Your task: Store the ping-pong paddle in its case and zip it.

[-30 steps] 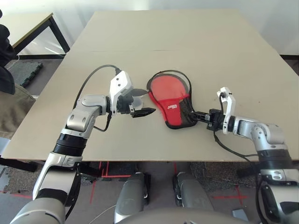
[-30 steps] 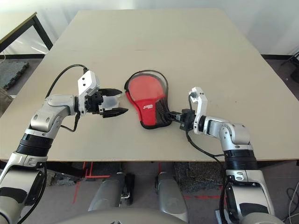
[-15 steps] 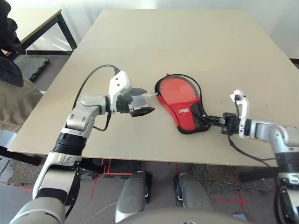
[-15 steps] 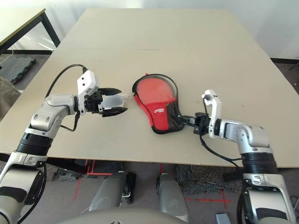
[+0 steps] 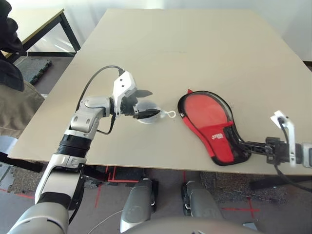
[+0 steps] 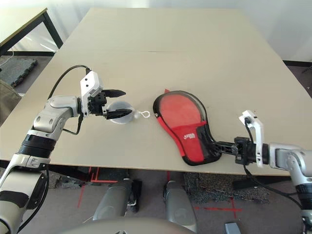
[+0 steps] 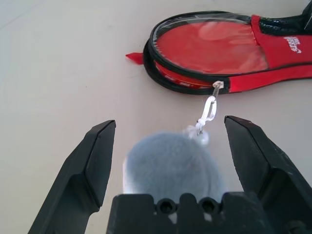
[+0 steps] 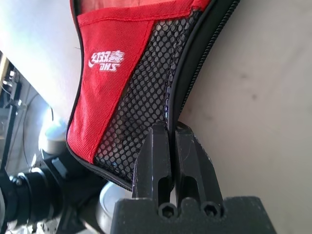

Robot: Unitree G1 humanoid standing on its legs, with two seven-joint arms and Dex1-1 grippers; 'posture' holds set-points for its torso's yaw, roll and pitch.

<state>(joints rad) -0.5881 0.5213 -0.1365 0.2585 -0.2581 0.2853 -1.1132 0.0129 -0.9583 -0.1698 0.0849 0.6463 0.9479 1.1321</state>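
Observation:
My right gripper should soon let go of the mesh end, because my left gripper is only open around the grey fuzzy ball, and pulling further would drag the ball away from its fingers.
The red case lies flat near the table's front edge, right of centre. Its black mesh handle end stops just short of that edge. The ping-pong paddle's round red face shows inside the black zipper rim, and its handle is hidden. My right gripper is shut on the zipper edge at the mesh end, also seen in the right wrist view. My left gripper stands open around a small grey fuzzy ball. The fuzzy ball's white clip points toward the case.
The tan table has wide bare room behind and to the right of the case. A second table and dark cloth stand off the left side. The floor lies just below the front edge.
My right gripper has dragged the case to the right and toward the front edge. The grey fuzzy ball now lies uncovered between the left fingers. The left arm has barely moved.

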